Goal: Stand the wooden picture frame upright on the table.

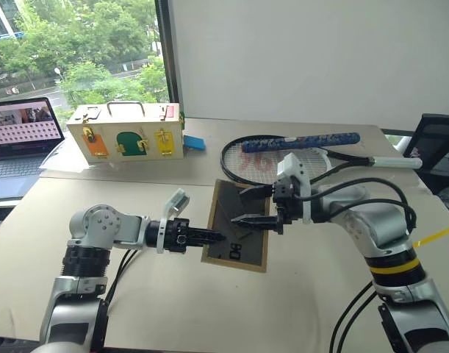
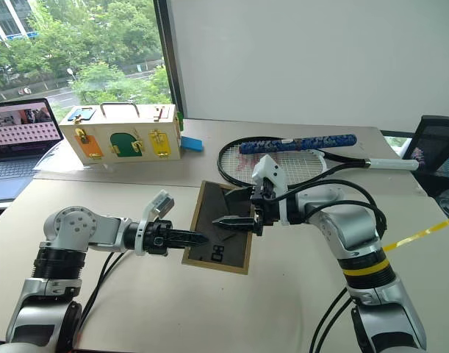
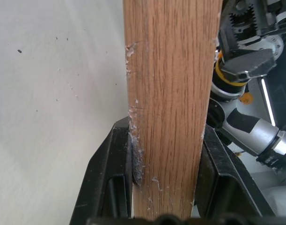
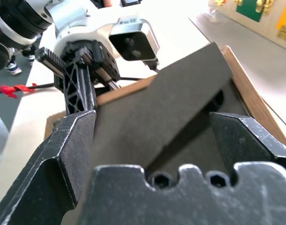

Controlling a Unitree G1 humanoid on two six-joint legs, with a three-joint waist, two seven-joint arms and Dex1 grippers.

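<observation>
The fold-out stand (image 4: 173, 96) is only partly raised off the frame's back. My right gripper should swing the stand open, back away and then grasp the frame's free edge (image 1: 265, 250).
The wooden picture frame (image 1: 235, 248) has its dark grey back with black markings facing up, over the middle of the beige table (image 1: 136, 301). My left gripper (image 1: 218, 237) comes in from the left and is shut on the frame's light-wood edge (image 3: 171, 93). My right gripper (image 1: 244, 207) reaches in from the right over the frame's far half and is open. The fold-out stand (image 4: 180, 98) lies between its two fingers (image 4: 79, 136); I cannot tell whether they touch it. The picture side is hidden.
A cream wooden box with coloured latches (image 1: 125, 132) stands at the back left, with a laptop (image 1: 22, 132) further left. A racket with a white grip (image 1: 283, 158) lies just behind the frame. A dark chair (image 1: 437, 140) stands at the right edge.
</observation>
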